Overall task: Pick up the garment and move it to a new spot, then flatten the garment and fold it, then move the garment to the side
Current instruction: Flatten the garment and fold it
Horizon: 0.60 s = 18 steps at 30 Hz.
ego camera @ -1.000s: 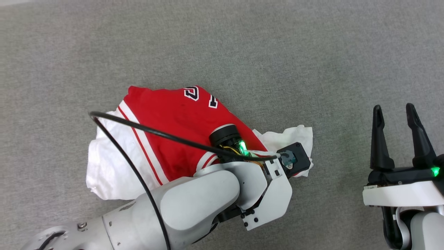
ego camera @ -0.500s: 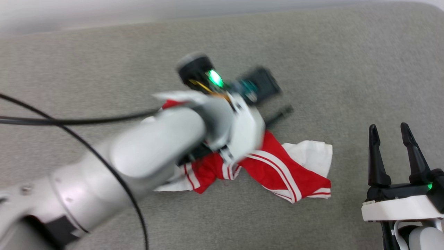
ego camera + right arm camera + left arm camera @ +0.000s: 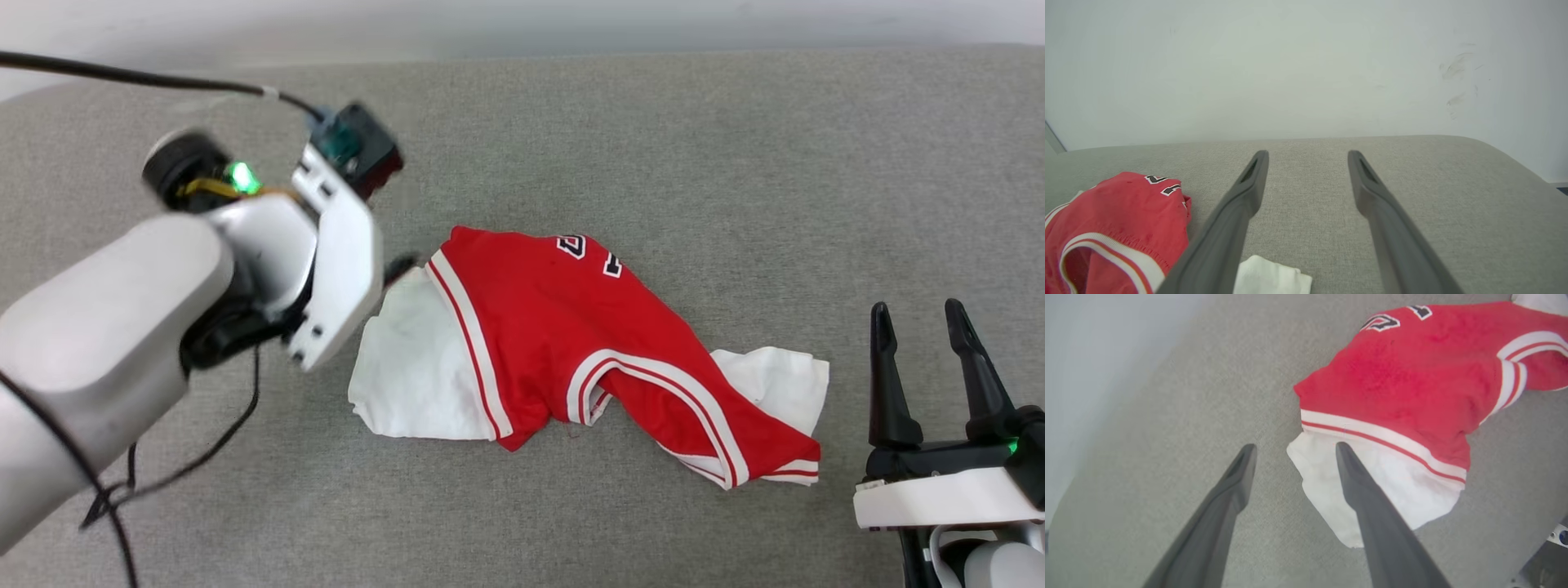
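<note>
My gripper will bring out more of the garment's red body (image 3: 558, 314) hidden underneath when it lifts the garment, because the black print (image 3: 589, 255) stops at the garment's far edge.
The garment (image 3: 539, 327) lies crumpled on the grey padded surface, red body up, with white sleeves at both ends and part of the black print at its far edge. My left arm's wrist (image 3: 326, 245) hovers left of it, and one dark fingertip (image 3: 400, 266) shows by the white sleeve. In the left wrist view my left gripper (image 3: 1295, 447) is open and holds nothing, its right finger over the sleeve of the garment (image 3: 1412, 375). My right gripper (image 3: 916, 309) stands open and apart, right of the garment's near end. The right wrist view shows the right gripper (image 3: 1308, 153) beside the garment (image 3: 1126, 212).
The grey surface (image 3: 735, 163) ends at a pale wall (image 3: 1306, 61) behind, with rounded far corners. A black cable (image 3: 188, 465) hangs from my left arm over the surface's near left part.
My left gripper, shut low on the garment a second ago, rose, opened and let go. It now sits left of the garment. The head camera has shifted. The right gripper stays open.
</note>
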Motion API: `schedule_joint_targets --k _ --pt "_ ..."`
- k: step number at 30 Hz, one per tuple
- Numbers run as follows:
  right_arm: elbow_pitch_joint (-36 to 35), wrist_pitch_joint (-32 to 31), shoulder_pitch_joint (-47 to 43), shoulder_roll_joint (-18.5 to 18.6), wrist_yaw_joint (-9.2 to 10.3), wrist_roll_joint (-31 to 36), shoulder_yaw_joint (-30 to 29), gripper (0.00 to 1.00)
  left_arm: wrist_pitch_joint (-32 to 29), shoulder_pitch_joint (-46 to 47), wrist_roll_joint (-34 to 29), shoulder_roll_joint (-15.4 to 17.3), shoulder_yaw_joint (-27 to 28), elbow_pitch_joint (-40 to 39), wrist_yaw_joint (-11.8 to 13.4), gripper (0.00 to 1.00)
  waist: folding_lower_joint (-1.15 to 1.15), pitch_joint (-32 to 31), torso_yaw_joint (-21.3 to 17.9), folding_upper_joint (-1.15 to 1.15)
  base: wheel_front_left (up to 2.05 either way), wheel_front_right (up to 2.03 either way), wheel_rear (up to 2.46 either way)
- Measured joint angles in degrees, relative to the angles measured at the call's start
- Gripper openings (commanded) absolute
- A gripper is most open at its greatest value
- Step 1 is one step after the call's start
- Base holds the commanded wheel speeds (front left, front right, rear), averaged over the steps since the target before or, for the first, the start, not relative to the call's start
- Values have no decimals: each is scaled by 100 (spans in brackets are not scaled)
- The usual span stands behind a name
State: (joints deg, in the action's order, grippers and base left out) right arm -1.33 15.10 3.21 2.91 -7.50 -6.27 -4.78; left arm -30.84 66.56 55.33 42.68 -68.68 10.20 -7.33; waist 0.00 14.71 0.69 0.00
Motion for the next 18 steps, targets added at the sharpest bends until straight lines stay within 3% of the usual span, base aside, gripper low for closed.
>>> schedule_joint_targets --k 7,18 --pt "-24 0 71 0 0 66 -14 100 -848 -442 297 376 -272 -313 0 100 0 185 52 0 0 0 0" --pt "-36 0 254 0 0 79 42 100 -1092 -1017 325 171 -365 190 2 100 0 519 -123 0 0 0 0"
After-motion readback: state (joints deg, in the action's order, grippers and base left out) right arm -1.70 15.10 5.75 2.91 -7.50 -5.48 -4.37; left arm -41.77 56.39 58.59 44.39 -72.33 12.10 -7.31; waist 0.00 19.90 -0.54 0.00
